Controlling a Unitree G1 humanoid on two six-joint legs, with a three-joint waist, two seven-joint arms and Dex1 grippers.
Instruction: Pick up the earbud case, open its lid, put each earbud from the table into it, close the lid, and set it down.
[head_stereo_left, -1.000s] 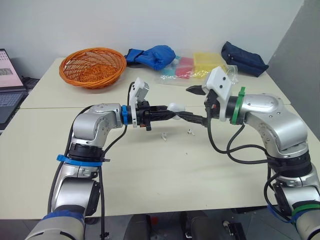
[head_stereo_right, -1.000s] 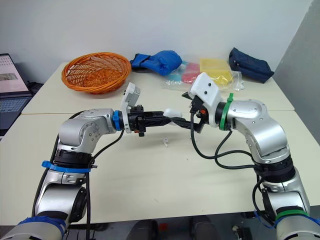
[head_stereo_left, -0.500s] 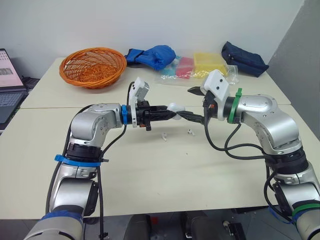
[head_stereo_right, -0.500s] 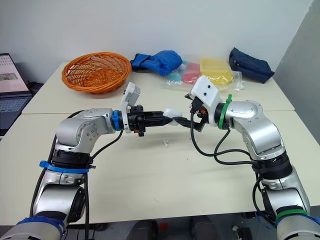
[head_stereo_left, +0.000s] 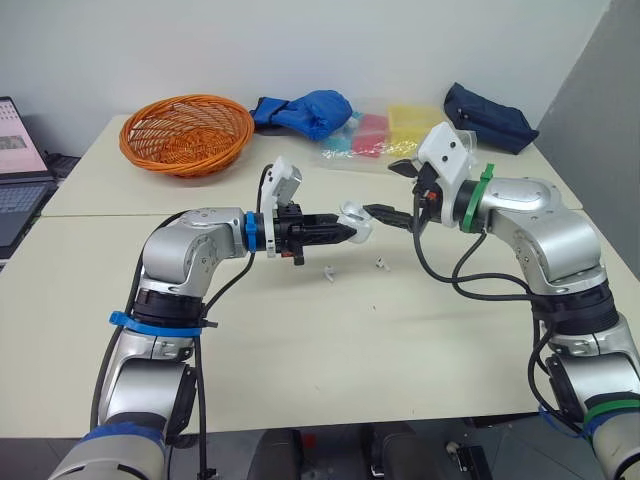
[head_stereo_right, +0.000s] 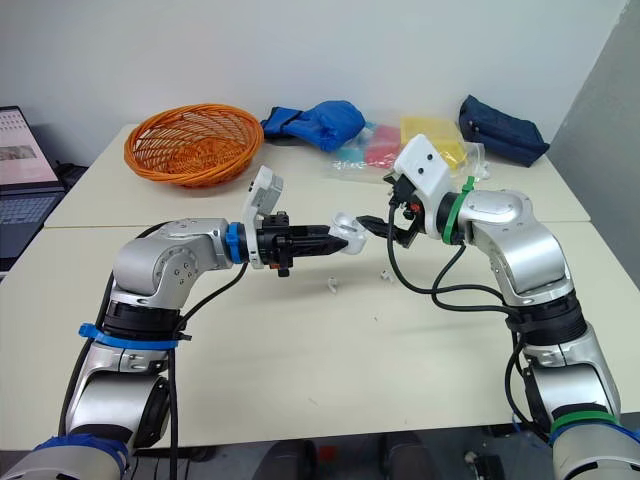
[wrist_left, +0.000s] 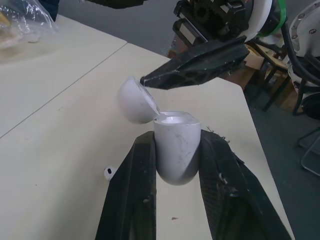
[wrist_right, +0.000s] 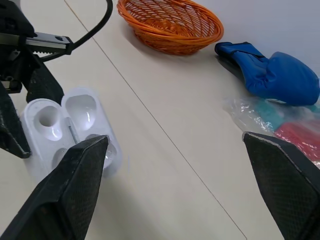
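My gripper will lower the white earbud (head_stereo_left: 329, 273), and the earbud will slide in stem down with its head still showing, because the empty socket narrows to a deep round hole (wrist_right: 48, 117).
My left gripper (head_stereo_left: 346, 230) is shut on the white earbud case (head_stereo_left: 352, 221), held above the middle of the table with its lid tipped open. In the left wrist view the case (wrist_left: 175, 150) sits between the two black fingers (wrist_left: 131, 195), and the lid (wrist_left: 134, 101) leans back. My right gripper (head_stereo_left: 386, 190) is open. Its lower finger (wrist_left: 200, 65) touches the lid's edge. The right wrist view looks into the open case (wrist_right: 70, 130), whose sockets are empty. Two white earbuds (head_stereo_left: 327, 272) (head_stereo_left: 381, 264) lie on the table just below the case.
An orange wicker basket (head_stereo_left: 185, 132) stands at the back left. A blue cloth (head_stereo_left: 305, 110), a clear bag of coloured items (head_stereo_left: 390, 135) and a dark blue pouch (head_stereo_left: 487, 115) line the back edge. A laptop (head_stereo_left: 15, 170) sits off the left side.
The case's lid has swung open. My right gripper lifted and drew back to the right, its lower finger now at the lid's edge. The left arm has barely moved.
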